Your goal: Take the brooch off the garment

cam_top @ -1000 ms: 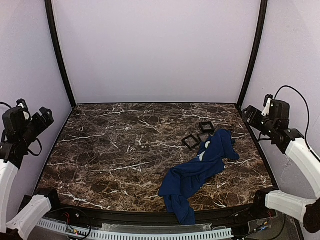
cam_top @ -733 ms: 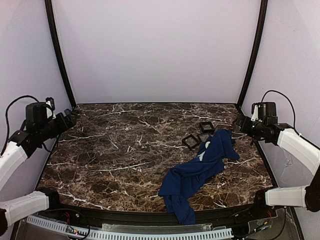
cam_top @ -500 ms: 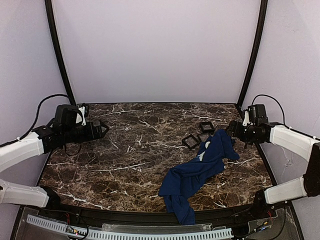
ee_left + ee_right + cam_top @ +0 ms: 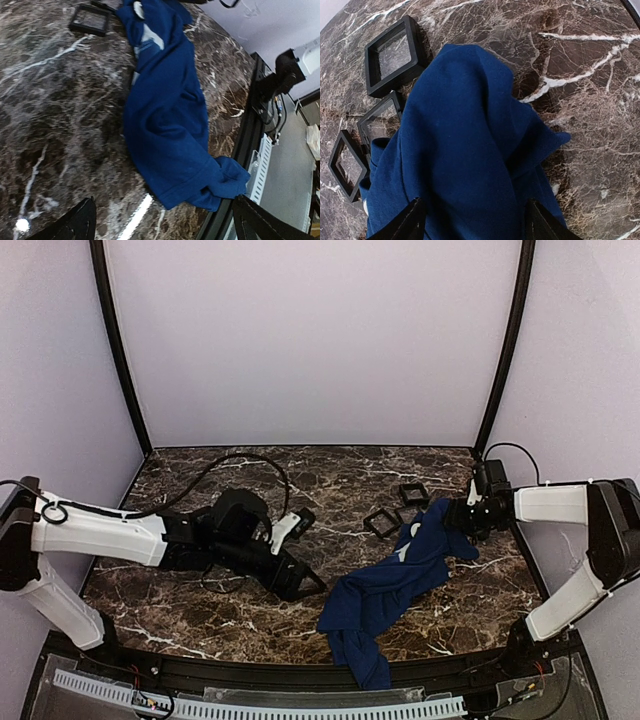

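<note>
I expect the garment's folds to open onto a hidden round brooch when I spread the garment [image 4: 385, 585], because pale front print [image 4: 404, 552] peeks out from its crumpled edge.
The garment [image 4: 392, 583] is a dark navy T-shirt, crumpled into a long strip from the back right down to the table's front edge. Pale print [image 4: 149, 36] shows near its far end. The brooch shows in no view. My left gripper [image 4: 308, 585] is open just left of the garment's middle; in the left wrist view the gripper [image 4: 162, 215] stands wide, with the garment's [image 4: 165, 115] near hem ahead of it. My right gripper [image 4: 463, 520] is at the garment's far end. In the right wrist view that gripper [image 4: 472, 220] is open, its jaws astride a fold of the garment [image 4: 465, 145].
Three small black square trays [image 4: 395, 54] [image 4: 379, 120] [image 4: 346, 165] lie beside the garment's far end, one partly under the cloth. The garment's near end hangs over the black front rail [image 4: 247, 150]. A black cable [image 4: 235, 465] loops above the left arm.
Both arms swung in from the side walls. The left arm reached across to the garment's left side. The right gripper came down onto the garment's far end and its jaws narrowed.
</note>
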You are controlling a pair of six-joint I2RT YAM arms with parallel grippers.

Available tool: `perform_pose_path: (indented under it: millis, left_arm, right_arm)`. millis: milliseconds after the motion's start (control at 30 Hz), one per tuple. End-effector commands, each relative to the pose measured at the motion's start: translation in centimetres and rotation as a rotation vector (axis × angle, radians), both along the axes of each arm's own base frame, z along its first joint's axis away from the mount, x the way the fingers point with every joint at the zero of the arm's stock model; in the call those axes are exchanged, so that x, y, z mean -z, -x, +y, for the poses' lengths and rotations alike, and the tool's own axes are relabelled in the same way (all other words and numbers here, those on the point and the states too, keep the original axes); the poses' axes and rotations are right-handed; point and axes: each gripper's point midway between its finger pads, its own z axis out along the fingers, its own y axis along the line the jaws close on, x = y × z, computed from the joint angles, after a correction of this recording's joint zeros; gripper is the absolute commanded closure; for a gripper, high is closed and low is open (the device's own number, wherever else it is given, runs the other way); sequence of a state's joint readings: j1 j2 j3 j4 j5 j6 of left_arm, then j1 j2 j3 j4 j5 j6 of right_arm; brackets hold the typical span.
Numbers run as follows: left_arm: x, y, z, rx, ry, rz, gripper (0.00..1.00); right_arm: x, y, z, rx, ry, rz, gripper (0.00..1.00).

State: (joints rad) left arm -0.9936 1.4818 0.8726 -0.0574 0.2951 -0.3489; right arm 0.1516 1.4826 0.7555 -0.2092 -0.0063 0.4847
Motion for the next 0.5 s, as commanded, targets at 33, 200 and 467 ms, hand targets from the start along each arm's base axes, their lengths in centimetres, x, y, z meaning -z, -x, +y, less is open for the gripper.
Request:
perform_pose_path:
  millis: [33,200,467]
  left_arm:
    - [0.3,1.9,-4.0,0.122,0.054,0.029,0.03]
    - [3.1,1.1,-6.1,0.116,0.012,0.084,0.02]
    - [5.6,-0.2,-8.1,0.075,-0.033,0.125,0.07]
  right_arm:
    - [-0.5,-1.5,-0.8,0.049,0.034,-0.049,0.35]
    - [-0.3,-1.6,-1.2,0.065,0.042,-0.056,0.4]
    - [0.6,-1.9,-1.4,0.059,0.04,-0.052,0.5]
